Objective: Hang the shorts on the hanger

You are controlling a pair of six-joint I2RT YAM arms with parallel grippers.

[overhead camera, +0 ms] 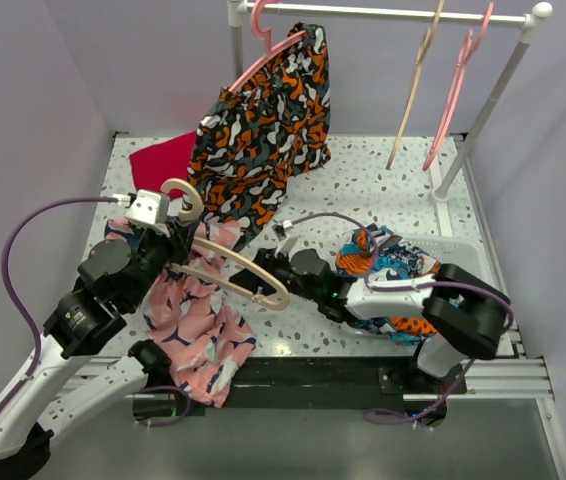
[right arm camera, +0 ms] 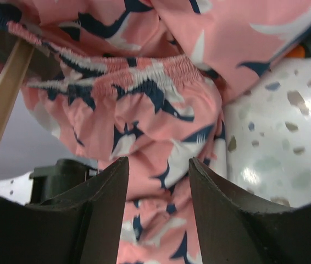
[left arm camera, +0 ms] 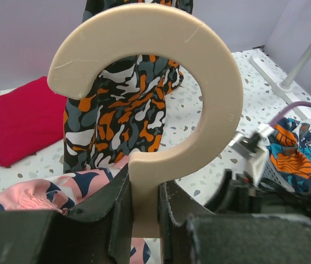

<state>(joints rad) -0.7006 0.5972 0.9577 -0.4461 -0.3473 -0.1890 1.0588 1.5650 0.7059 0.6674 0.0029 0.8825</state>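
Observation:
The waistband (right arm camera: 173, 69) will stretch and loop over the end of the beige hanger when I pull it, because tight puckers (right arm camera: 134, 76) run along the top edge of the pink shorts.
The beige hanger (overhead camera: 248, 272) is held level above the table's near left. My left gripper (overhead camera: 177, 240) is shut on its neck, just below the curled hook (overhead camera: 185, 198). In the left wrist view the neck (left arm camera: 144, 190) sits pinched between the jaws, with the hook (left arm camera: 161, 60) above. The pink shorts (overhead camera: 198, 325) with a navy-and-white print hang bunched under and around the hanger's left part, down over the table's front edge. My right gripper (overhead camera: 255, 280) is open at the hanger's right end. In the right wrist view its jaws (right arm camera: 158, 168) stand apart with shorts fabric (right arm camera: 155, 115) close in front and between them, and the hanger bar (right arm camera: 1, 104) is at the left.
An orange-black-white garment (overhead camera: 263, 130) hangs on a pink hanger from the rack rail (overhead camera: 383, 12) at the back. A spare beige hanger (overhead camera: 415, 85) and a pink hanger (overhead camera: 458, 85) also hang there. A red cloth (overhead camera: 163, 160) lies at back left. A white basket (overhead camera: 463, 258) with blue-orange cloth stands at the right.

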